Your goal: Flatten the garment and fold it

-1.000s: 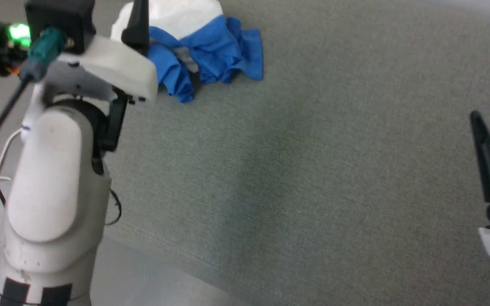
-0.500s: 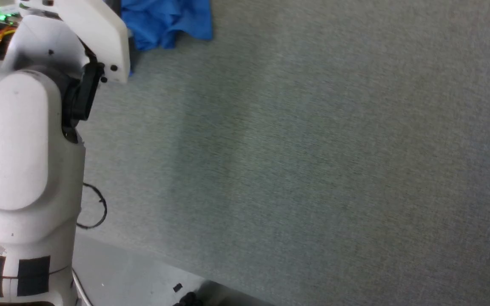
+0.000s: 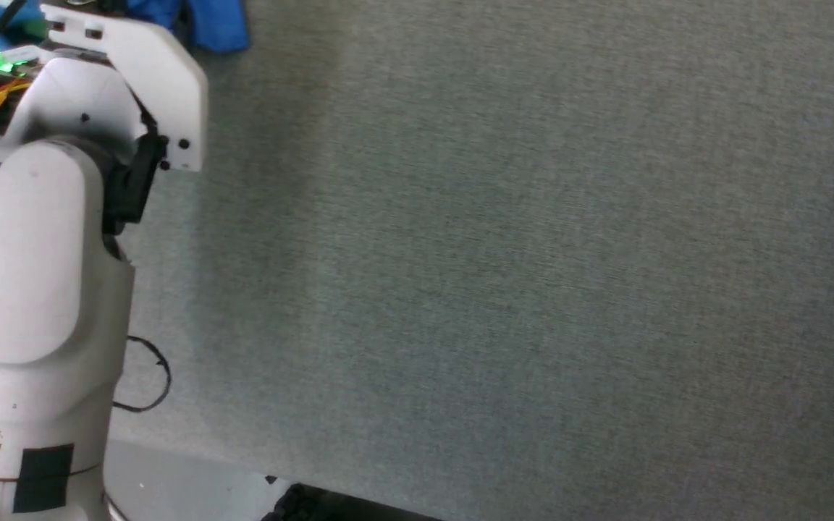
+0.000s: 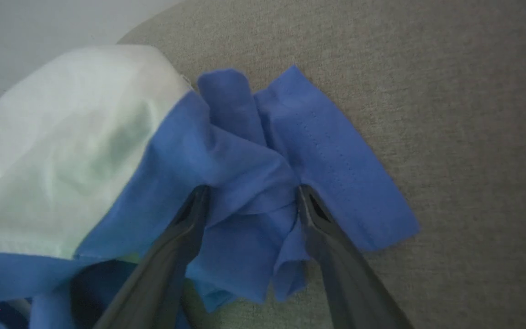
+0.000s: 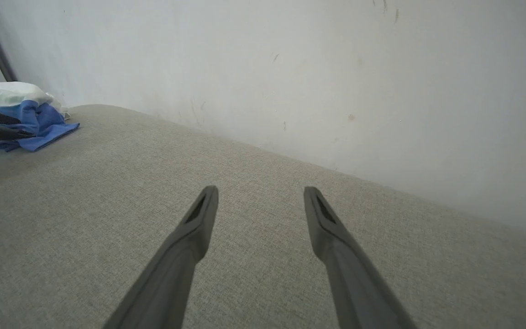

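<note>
The white body (image 5: 14, 94) is heaped loosely over crumpled blue fabric (image 5: 44, 130), so the white body will hang limply and a blue sleeve will dangle beside it when I lift.
The garment (image 4: 121, 151) lies crumpled on the grey cloth-covered surface (image 4: 450, 114), white body to the left and blue sleeves bunched to the right. My left gripper (image 4: 251, 201) is open right at it, and a bunched blue fold sits between its two fingers without being pinched. In the head view a blue scrap of the garment (image 3: 218, 25) shows at the top left, beyond my pale left forearm (image 3: 33, 275). My right gripper (image 5: 260, 196) is open over bare surface, far from the garment (image 5: 30, 121), with nothing between its fingers.
A white wall (image 5: 290, 68) rises behind the grey surface (image 3: 496, 253). The surface's near edge and pale floor (image 3: 192, 470) run along the bottom of the head view, with a dark object (image 3: 301, 503) below. A thin cable loop (image 3: 149, 383) hangs by my left arm.
The head camera has swung, so the garment has slid to the picture's top left corner and the right finger has left it. My left wrist now reaches further over the garment.
</note>
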`<state>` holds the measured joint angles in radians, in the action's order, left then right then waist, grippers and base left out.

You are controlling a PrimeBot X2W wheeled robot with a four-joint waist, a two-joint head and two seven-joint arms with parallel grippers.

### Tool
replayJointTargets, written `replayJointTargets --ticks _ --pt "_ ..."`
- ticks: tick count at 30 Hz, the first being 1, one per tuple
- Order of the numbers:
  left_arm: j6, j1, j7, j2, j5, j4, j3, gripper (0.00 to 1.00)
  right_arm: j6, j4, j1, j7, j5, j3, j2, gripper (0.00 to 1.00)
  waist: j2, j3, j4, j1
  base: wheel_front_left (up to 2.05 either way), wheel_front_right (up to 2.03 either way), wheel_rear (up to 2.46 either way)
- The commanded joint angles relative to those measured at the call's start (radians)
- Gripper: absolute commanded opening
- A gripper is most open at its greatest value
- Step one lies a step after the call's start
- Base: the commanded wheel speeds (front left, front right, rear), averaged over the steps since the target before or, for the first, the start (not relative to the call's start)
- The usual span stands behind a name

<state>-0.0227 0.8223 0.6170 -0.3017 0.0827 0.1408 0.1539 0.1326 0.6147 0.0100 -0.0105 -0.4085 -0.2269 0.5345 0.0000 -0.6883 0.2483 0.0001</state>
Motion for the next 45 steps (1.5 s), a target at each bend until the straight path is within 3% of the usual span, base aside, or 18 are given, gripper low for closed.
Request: replayJointTargets --ticks 1,3,4,10,17,26,37,45 --pt "-0.014 -0.015 0.0 -0.018 -0.018 0.012 -0.003 1.0 -0.002 -0.004 -0.002 -0.011 -0.009 -0.004 0.007 1.0 0.0 -0.02 -0.028 -0.0001 0.0 0.0 0.0" --pt "-0.017 -0.023 -0.006 -0.032 -0.028 0.021 -0.002 0.28 -0.002 -0.01 0.0 -0.016 -0.011 -0.003 0.009 1.0 0.0 -0.021 -0.034 -0.0001 0.0 0.0 0.0" --pt "-0.017 -0.026 -0.01 -0.037 -0.029 0.025 -0.001 0.0 -0.002 -0.013 0.001 -0.019 -0.012 -0.003 0.009 1.0 0.0 -0.022 -0.036 -0.0001 0.0 0.0 0.0" --pt "-0.015 -0.027 -0.004 -0.071 -0.035 0.013 -0.006 0.0 -0.002 -0.033 0.016 -0.035 -0.015 0.011 -0.002 1.0 0.0 0.005 -0.039 -0.0001 0.0 0.0 0.0" --pt "0.008 0.018 0.011 -0.155 -0.056 -0.039 -0.021 0.0 -0.002 -0.073 0.049 -0.055 -0.009 0.069 -0.045 1.0 0.0 0.09 -0.048 -0.0001 0.0 0.0 0.0" --pt "0.101 0.132 -0.001 -0.243 -0.068 -0.083 0.023 0.0 -0.002 -0.166 0.082 -0.079 0.025 0.15 -0.154 1.0 0.0 0.282 -0.074 -0.0001 0.0 0.0 0.0" --pt "0.149 0.389 -0.082 -0.218 -0.027 -0.022 0.177 0.0 -0.002 -0.264 0.06 -0.092 0.088 0.183 -0.304 1.0 0.0 0.492 -0.098 -0.0001 0.0 0.0 0.0" --pt "0.153 0.616 -0.204 -0.087 0.057 0.116 0.272 0.0 -0.002 -0.295 0.04 -0.091 0.141 0.19 -0.393 1.0 0.0 0.592 -0.136 -0.0001 0.0 0.0 0.0"
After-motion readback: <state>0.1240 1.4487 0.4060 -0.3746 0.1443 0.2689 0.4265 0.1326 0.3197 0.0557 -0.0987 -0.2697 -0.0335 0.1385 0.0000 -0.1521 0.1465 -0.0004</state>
